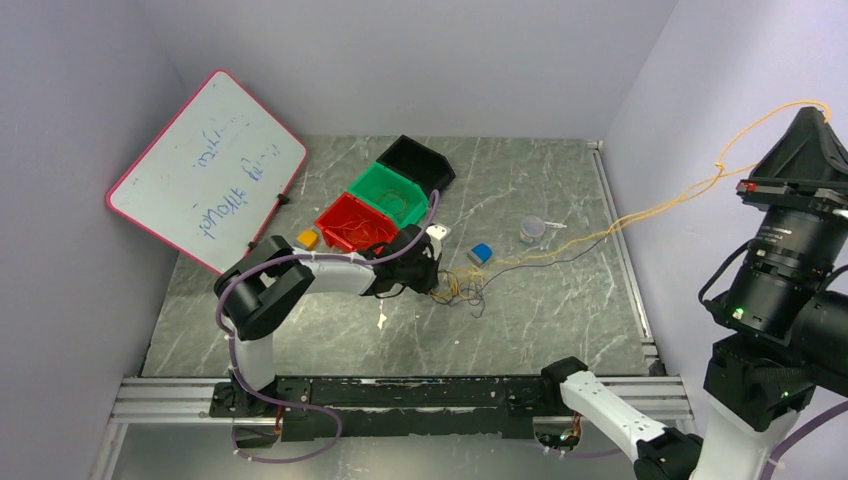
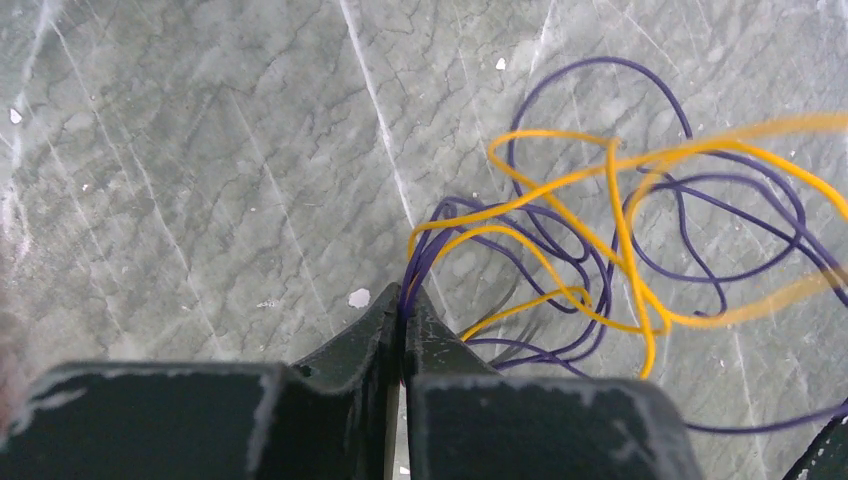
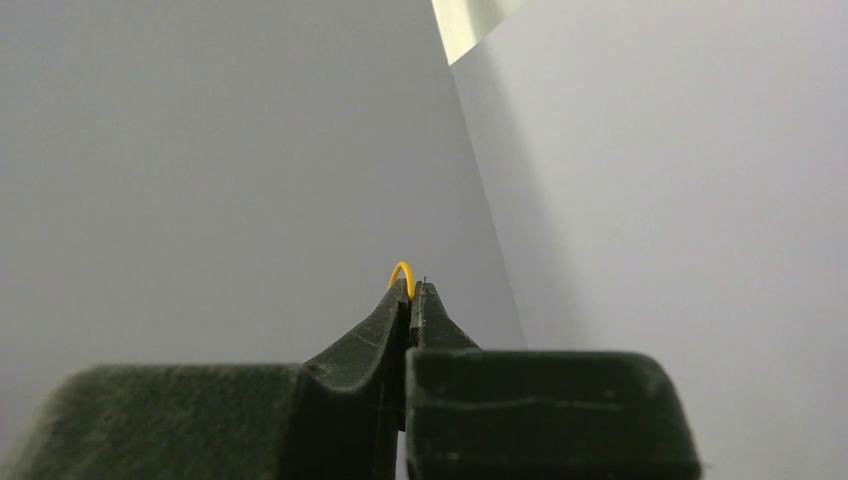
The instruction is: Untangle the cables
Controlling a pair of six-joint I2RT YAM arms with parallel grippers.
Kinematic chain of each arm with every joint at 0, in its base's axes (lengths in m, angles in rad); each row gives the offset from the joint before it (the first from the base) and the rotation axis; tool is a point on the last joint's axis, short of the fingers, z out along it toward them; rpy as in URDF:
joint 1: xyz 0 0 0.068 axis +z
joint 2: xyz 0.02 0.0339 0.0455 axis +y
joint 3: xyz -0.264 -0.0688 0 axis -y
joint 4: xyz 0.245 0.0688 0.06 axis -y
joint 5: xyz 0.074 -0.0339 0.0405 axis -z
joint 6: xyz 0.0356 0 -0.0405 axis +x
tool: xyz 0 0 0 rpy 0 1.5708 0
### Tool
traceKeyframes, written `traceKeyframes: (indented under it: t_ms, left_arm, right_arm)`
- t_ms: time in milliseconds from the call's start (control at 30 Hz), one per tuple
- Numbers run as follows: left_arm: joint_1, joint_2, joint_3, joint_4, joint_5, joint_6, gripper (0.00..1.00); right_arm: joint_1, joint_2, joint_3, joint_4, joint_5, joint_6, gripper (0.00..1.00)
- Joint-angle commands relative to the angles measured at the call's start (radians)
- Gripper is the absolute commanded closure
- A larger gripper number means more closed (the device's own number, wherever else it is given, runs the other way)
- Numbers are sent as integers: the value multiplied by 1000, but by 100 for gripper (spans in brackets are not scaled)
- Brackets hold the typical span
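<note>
My right gripper should ease back first, because a piece of purple cable (image 1: 566, 261) runs along the taut yellow cable (image 1: 608, 232). My left gripper will then pull the piece of purple cable off the yellow cable.
The cables lie in a loose tangle (image 1: 465, 285) on the grey marble floor. In the left wrist view, purple cable loops (image 2: 700, 215) cross yellow cable loops (image 2: 620, 230). My left gripper (image 2: 404, 300) (image 1: 436, 283) is low at the tangle's left edge, shut on several purple strands that run in between its tips. My right gripper (image 3: 412, 288) (image 1: 818, 108) is raised high at the far right, shut on a small loop of the yellow cable (image 3: 402, 272). That yellow cable (image 1: 660, 208) runs taut from the tangle up to it. A dark strand (image 1: 575, 247) also trails to the right.
Red (image 1: 355, 222), green (image 1: 392, 195) and black (image 1: 418, 162) bins stand in a row behind the left arm. A whiteboard (image 1: 205, 165) leans at the back left. An orange block (image 1: 307, 239), a white marker (image 1: 438, 232), a blue block (image 1: 481, 253) and a clear cup (image 1: 535, 229) lie near the tangle.
</note>
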Motion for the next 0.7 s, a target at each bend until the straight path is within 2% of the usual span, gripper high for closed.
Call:
traceKeyframes:
  t_ms: [0,167,333,667]
  left_arm:
    - [-1,42,-58,-121,-62,5,93]
    - [-1,60,-56,-112,-63,-4,93]
    - [-1,58,-74,-125,-122,-21,93]
    - [-1,85,-81,-125,-166,-16,93]
  right_arm:
    - [4,-18,2,66,47,-15,100]
    - [4,-8,5,40,42,-13,100]
    - [3,-24,-8,122,86,-55,100]
    - [11,-9,64,125,116,-108,100]
